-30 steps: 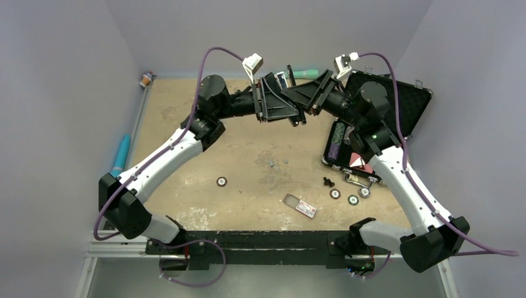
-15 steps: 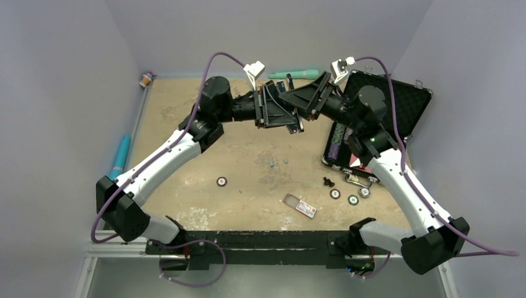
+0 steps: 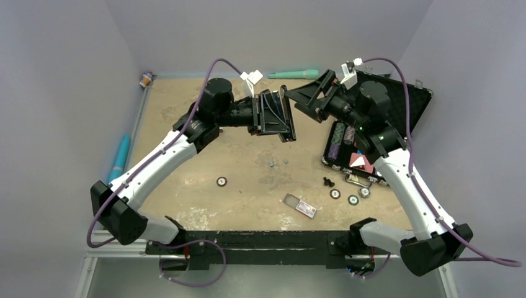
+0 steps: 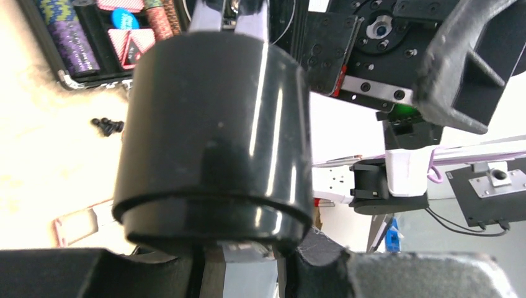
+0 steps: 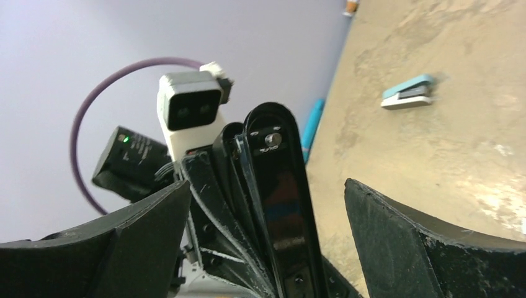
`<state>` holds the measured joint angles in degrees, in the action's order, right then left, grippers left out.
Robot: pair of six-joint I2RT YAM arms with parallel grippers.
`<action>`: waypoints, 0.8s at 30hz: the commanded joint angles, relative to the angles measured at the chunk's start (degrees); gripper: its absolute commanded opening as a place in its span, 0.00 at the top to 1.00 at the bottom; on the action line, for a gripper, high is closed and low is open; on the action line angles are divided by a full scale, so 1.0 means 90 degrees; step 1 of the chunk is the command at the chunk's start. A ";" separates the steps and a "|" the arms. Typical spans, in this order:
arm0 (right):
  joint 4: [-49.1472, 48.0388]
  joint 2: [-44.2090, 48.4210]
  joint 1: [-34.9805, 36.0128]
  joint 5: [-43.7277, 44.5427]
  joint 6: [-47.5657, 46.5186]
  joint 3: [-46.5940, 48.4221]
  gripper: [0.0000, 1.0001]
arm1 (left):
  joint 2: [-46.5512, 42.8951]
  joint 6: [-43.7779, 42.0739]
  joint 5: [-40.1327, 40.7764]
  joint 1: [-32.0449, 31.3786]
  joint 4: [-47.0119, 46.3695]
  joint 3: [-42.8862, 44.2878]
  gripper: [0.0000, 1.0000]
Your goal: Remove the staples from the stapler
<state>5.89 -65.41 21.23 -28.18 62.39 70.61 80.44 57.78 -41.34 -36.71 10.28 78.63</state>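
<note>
I should keep carrying the stapler with my left gripper until it lies on the clear tabletop [image 3: 223, 144] and then let go, because the stapler stands free between my right gripper's spread fingers.
My left gripper [image 3: 279, 115] is shut on the stapler [image 3: 288, 118] and holds this slim black object in the air over the far middle of the table. In the left wrist view its glossy black end [image 4: 214, 136] fills the frame between my fingers [image 4: 74, 273]. My right gripper [image 3: 296, 102] stands wide open just right of it. The right wrist view shows the stapler [image 5: 282, 205] upright between the spread fingers [image 5: 403, 242], touching neither. I see no staples in it. Small grey bits [image 3: 271, 163] lie on the table; I cannot tell what they are.
An open black case [image 3: 403, 102] with poker chips [image 3: 338, 141] lies at the right. Loose chips [image 3: 221, 181] [image 3: 353, 200], a black screw [image 3: 328, 182] and a small clear box [image 3: 299, 206] lie nearer. A teal marker [image 5: 407, 91] lies at the back edge and a blue pen [image 3: 120, 154] at the left.
My right gripper has opened, let go of the stapler and drawn back to the right. The left gripper keeps its hold and has shifted slightly left and toward the front.
</note>
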 commanded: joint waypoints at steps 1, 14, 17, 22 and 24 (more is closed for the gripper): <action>0.0962 0.0035 -0.0080 0.0656 -0.0615 0.0510 0.01 | -0.0423 -0.0624 0.0282 0.0105 0.0552 0.0612 1.00; 0.1799 0.0194 -0.0111 0.1098 -0.1406 0.0354 0.01 | -0.0256 -0.2088 0.3253 0.0615 0.5183 0.1334 1.00; 0.2004 0.0207 -0.0112 0.1206 -0.1572 0.0292 0.01 | -0.0278 -0.2025 0.4194 0.0740 0.5774 0.1143 1.00; 0.2202 0.0197 -0.0107 0.1321 -0.1789 0.0204 0.02 | -0.0368 -0.1699 0.4637 0.1210 0.5923 0.0334 1.00; 0.2264 0.0202 -0.0113 0.1347 -0.1854 0.0147 0.03 | -0.0383 -0.1374 0.5004 0.1389 0.6043 0.0101 1.00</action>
<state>24.64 -65.06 20.53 -18.41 48.71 72.64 79.15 41.60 -4.86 -26.94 62.00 82.32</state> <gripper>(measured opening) 0.978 0.339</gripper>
